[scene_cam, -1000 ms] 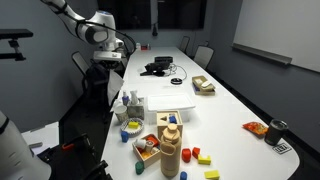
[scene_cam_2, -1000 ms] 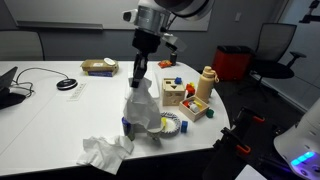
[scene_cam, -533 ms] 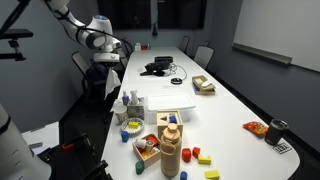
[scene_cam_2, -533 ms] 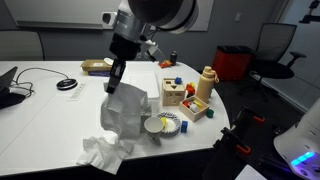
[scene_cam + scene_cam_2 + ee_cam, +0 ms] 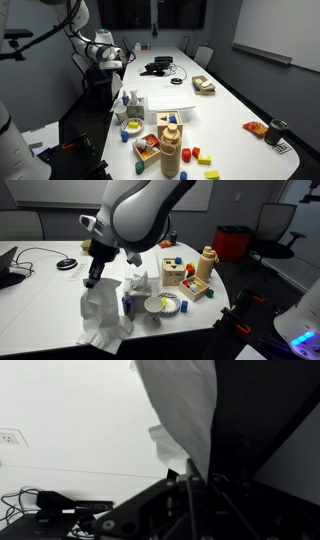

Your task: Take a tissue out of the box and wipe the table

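Observation:
My gripper keeps going inward over the table and lets go of the tissue there, because the white tissue [image 5: 102, 308] is hanging loose beside a clear part of the white table [image 5: 58, 288].
My gripper [image 5: 93, 280] is shut on a white tissue [image 5: 103, 310], which hangs loose from the fingers above the long white table [image 5: 40, 290]. In the wrist view the tissue [image 5: 185, 405] rises from between the closed fingers [image 5: 190, 480]. A second, crumpled tissue [image 5: 98, 335] lies on the table just below. Another white tissue tip [image 5: 138, 281] stands up beside the toys; the box under it is grey. In an exterior view the gripper [image 5: 115, 62] sits at the table's [image 5: 230, 105] side edge.
A wooden toy box [image 5: 175, 275], a tan bottle [image 5: 207, 262] and a paper plate [image 5: 160, 305] stand near the table end. A cable and puck [image 5: 67, 264] and a small cardboard box [image 5: 98, 247] lie further along. Office chairs ring the table.
The arm has carried the tissue away from the toys and sideways along the table, lower and close to the crumpled tissue. The tissue stays gripped throughout.

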